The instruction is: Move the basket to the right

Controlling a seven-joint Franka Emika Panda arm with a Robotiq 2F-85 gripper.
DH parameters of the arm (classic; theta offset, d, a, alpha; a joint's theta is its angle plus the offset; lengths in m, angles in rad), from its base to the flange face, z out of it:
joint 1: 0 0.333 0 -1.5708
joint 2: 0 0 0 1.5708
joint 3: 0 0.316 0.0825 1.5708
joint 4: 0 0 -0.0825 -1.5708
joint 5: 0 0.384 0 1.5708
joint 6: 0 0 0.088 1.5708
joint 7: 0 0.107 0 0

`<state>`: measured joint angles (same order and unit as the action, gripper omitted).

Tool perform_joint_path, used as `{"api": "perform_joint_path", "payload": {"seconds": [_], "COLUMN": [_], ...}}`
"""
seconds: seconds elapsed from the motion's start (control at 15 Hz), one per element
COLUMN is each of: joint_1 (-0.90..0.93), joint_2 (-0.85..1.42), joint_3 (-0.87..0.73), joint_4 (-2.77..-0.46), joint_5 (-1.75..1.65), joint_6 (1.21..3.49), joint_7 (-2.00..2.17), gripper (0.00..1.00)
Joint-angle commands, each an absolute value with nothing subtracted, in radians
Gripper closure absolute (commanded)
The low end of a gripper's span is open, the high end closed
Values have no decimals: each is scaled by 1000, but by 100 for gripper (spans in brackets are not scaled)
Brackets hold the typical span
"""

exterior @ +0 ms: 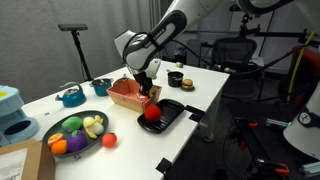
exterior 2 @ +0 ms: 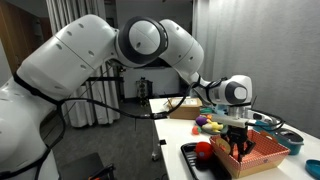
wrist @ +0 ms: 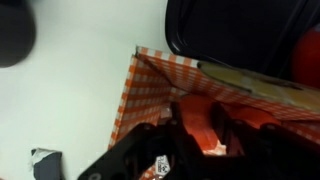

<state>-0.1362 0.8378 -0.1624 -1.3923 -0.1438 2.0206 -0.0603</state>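
The gripper's fingers are over the red item inside the basket [wrist: 199,113], so the robot should lift them clear and come down at the basket's end [wrist: 140,94] before it moves the basket.
The salmon-orange basket [exterior: 122,93] sits on the white table beside the black tray, with an orange checked pattern on its inside in the wrist view [wrist: 148,85]. It also shows in an exterior view [exterior 2: 262,156]. My gripper [exterior: 146,90] reaches down into the basket on the side nearest the tray, seen also in an exterior view [exterior 2: 238,146]. In the wrist view the two dark fingers [wrist: 200,128] are over a red-orange object in the basket and are not holding it.
The black rectangular tray [exterior: 172,120] holds a red fruit [exterior: 151,113] right beside the basket. A dark bowl of mixed fruit [exterior: 75,130], a loose orange fruit [exterior: 109,140], a teal kettle [exterior: 71,96] and small items [exterior: 178,78] also stand on the table.
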Motion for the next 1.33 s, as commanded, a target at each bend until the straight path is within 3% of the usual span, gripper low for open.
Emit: {"api": "perform_joint_path", "payload": {"seconds": [0.0,0.13,0.67,1.27], "joint_1": [-137,-134,-214,-168], "joint_2": [722,683,633,630], "joint_3": [-184,-213,-234,-218], "joint_4": [-1513,-1537,-1589,-1586], "joint_5": [-182,-218,-206,-235], "joint_6": [2122,2178,2220,2231], "joint_7": [-33,-32,-44,-46], "gripper": [95,100,100,100]}}
